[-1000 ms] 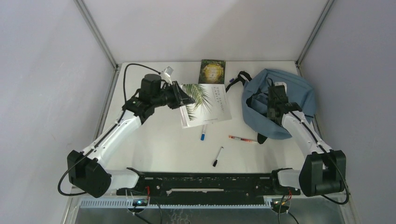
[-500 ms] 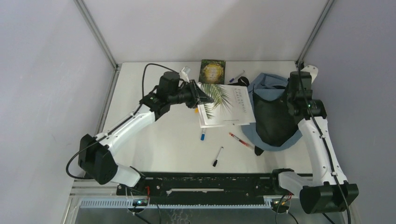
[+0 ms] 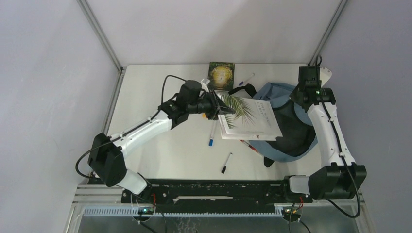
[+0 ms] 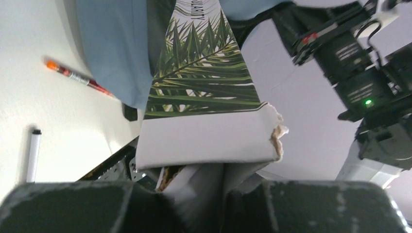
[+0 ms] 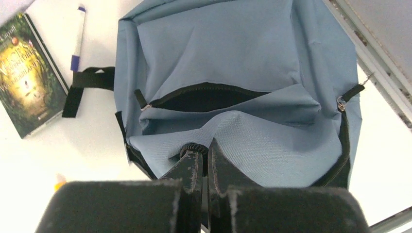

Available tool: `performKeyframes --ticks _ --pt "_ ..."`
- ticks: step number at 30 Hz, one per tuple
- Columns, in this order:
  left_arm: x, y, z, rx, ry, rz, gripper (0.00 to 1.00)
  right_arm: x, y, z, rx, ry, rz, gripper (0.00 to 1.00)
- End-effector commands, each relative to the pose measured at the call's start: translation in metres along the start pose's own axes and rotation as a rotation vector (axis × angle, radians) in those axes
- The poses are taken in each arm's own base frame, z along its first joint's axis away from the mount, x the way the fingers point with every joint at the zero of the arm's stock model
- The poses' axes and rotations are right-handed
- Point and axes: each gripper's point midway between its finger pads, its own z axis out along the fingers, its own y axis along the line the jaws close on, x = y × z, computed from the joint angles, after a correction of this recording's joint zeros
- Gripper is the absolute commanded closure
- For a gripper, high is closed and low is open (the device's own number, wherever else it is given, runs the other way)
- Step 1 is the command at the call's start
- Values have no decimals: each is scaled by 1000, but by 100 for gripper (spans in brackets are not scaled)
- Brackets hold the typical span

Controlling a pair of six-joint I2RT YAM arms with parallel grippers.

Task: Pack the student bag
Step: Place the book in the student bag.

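The white book's far end (image 3: 272, 121) is pointing into the bag's opening (image 3: 294, 127), so my left gripper goes on pushing until the book's held corner is past the bag's rim, and then lets go.
The student bag (image 3: 278, 91) is a blue-grey backpack at the right of the table, its mouth held open and showing a dark inside. My right gripper (image 3: 303, 98) is shut on the bag's zip edge (image 5: 228, 131) and holds it up. My left gripper (image 3: 219, 108) is shut on the corner of a white book with a palm-leaf cover (image 3: 250, 116). The book is held off the table, and its far end reaches over the bag's open mouth. In the left wrist view the book (image 4: 204, 97) points at the bag (image 4: 111, 53).
A green-and-gold book (image 3: 221, 74) and a blue-capped marker (image 3: 246, 79) lie at the back. A blue pen (image 3: 212, 133), a red pen (image 3: 248, 144) and a black marker (image 3: 226, 163) lie mid-table. The bag's black strap (image 5: 87, 85) lies beside the green book.
My left gripper has carried the palm-leaf book to the right, up to the bag. My right gripper has lifted the bag's edge and moved back, and the bag's mouth has opened.
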Motion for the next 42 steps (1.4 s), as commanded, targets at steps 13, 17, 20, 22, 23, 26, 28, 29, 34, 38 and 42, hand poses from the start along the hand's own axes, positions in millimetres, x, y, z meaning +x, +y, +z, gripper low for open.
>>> performKeyframes --ticks 13,17,20,22,23,26,28,29,34,38,42 --pt "28 -42 41 20 47 -20 91 -63 42 -2 -107 -91 258 100" --pt "7 -34 54 5 -73 -83 92 -59 44 -2 -122 -89 273 100" --pt "-16 -32 71 12 -169 -121 94 -52 44 -1 -140 -84 287 100" --pt "-26 -38 84 60 -200 -148 95 -48 45 -1 -147 -76 286 100" --pt "-31 -40 90 78 -213 -160 98 -47 45 -1 -148 -73 282 100" --pt "-43 -37 106 114 -257 -219 100 -44 44 -3 -150 -67 268 100" --pt "-49 -35 115 146 -276 -266 100 -42 43 -4 -149 -69 263 100" --pt "-51 -36 120 162 -280 -277 100 -42 42 -5 -149 -72 263 100" --pt "-69 -24 140 191 -371 -287 100 -42 41 -11 -164 -80 263 100" --pt "-75 -21 157 228 -404 -254 98 -42 43 -15 -192 -81 252 100" --pt "-65 -24 176 270 -378 -228 90 -40 44 -17 -206 -69 231 100"
